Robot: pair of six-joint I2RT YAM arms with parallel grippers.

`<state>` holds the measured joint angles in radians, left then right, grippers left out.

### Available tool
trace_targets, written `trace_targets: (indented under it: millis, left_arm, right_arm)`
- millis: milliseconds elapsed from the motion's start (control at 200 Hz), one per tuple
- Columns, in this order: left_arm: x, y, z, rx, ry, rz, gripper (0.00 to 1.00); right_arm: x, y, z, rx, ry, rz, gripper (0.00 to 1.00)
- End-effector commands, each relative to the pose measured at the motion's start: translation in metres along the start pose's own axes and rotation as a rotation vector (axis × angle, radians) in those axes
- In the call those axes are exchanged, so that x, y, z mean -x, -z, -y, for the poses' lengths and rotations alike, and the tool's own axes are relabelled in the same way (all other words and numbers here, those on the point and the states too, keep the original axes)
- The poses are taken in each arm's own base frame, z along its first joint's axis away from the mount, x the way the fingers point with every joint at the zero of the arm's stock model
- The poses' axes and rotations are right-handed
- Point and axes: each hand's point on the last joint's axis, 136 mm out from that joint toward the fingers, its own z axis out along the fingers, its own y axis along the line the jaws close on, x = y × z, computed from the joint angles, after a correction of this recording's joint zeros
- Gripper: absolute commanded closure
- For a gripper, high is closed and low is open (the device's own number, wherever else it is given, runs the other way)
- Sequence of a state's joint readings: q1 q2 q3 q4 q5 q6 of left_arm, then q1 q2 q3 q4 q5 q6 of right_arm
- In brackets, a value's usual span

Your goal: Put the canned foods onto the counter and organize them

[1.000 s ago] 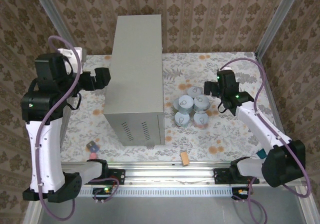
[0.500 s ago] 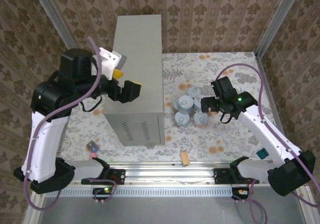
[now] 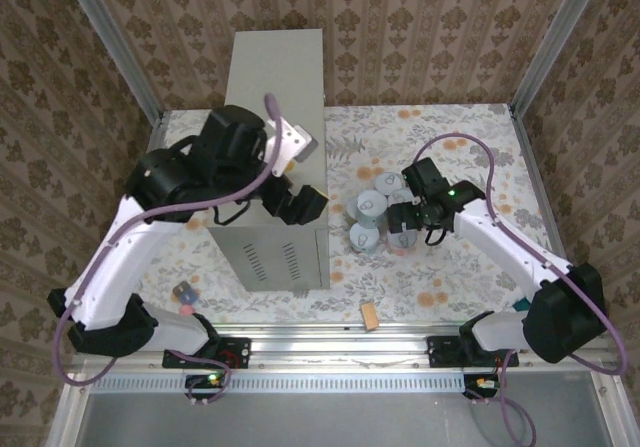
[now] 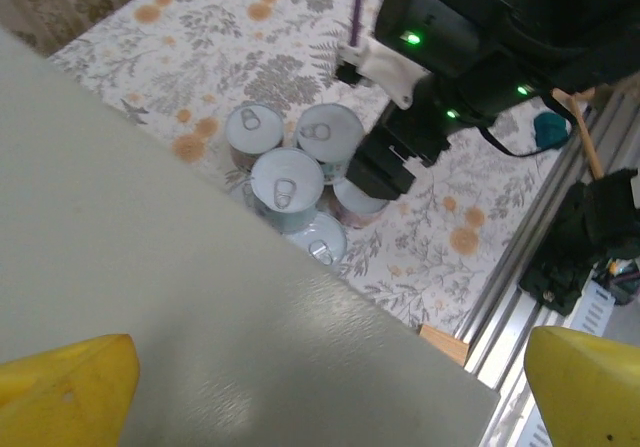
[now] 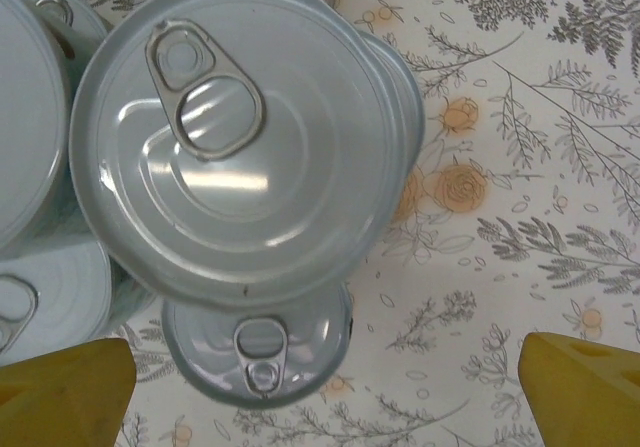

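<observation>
The top can (image 5: 245, 145) is higher than the lower can and fits between my right gripper's open fingers, so I should keep moving in until those fingers straddle its rim (image 5: 378, 197).
The counter (image 3: 270, 97) is a tall grey box left of centre. Several canned foods (image 3: 371, 206) with white pull-tab lids stand clustered, some stacked, on the floral floor just right of it. My left gripper (image 3: 299, 206) hovers open over the counter's near right corner. In its wrist view, the yellow fingertips (image 4: 62, 384) frame the grey top (image 4: 180, 307), with the cans (image 4: 287, 180) beyond the edge. My right gripper (image 3: 403, 219) hangs open over the cluster's right side. From there I look straight down on a top can (image 5: 240, 137) and a lower can (image 5: 256, 352), with nothing between the fingertips (image 5: 588, 387).
A small wooden block (image 3: 369, 315) lies by the near rail. A small blue and pink object (image 3: 183, 292) sits on the floor left of the counter's front. A teal item (image 3: 521, 307) lies beside the right arm's base. Patterned walls enclose the area.
My left arm swung right, from beside the counter's left to above its near right corner. My right gripper moved left and down over the cans. Both stayed open.
</observation>
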<state>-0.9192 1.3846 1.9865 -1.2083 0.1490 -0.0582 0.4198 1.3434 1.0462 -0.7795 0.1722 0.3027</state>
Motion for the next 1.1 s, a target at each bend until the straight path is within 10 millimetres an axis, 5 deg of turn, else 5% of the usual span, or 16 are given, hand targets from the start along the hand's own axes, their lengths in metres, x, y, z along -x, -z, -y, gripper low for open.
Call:
trace_targets:
  millis: [0,405,1095]
  left_arm:
    - [0.007,0.003,0.013,0.003,-0.076,0.004,0.0]
    - [0.028,-0.033,0.05,-0.015,-0.187,-0.05,0.0]
    - [0.026,-0.064,0.051,-0.006,-0.181,-0.095,0.0]
  right_arm:
    - [0.013,-0.006,-0.004,0.0,0.019,0.035,0.0]
    - [0.029,-0.028,-0.008,-0.008,0.027,0.053,0.01]
    - [0.047,-0.033,-0.004,0.077,0.042,0.121,0.09]
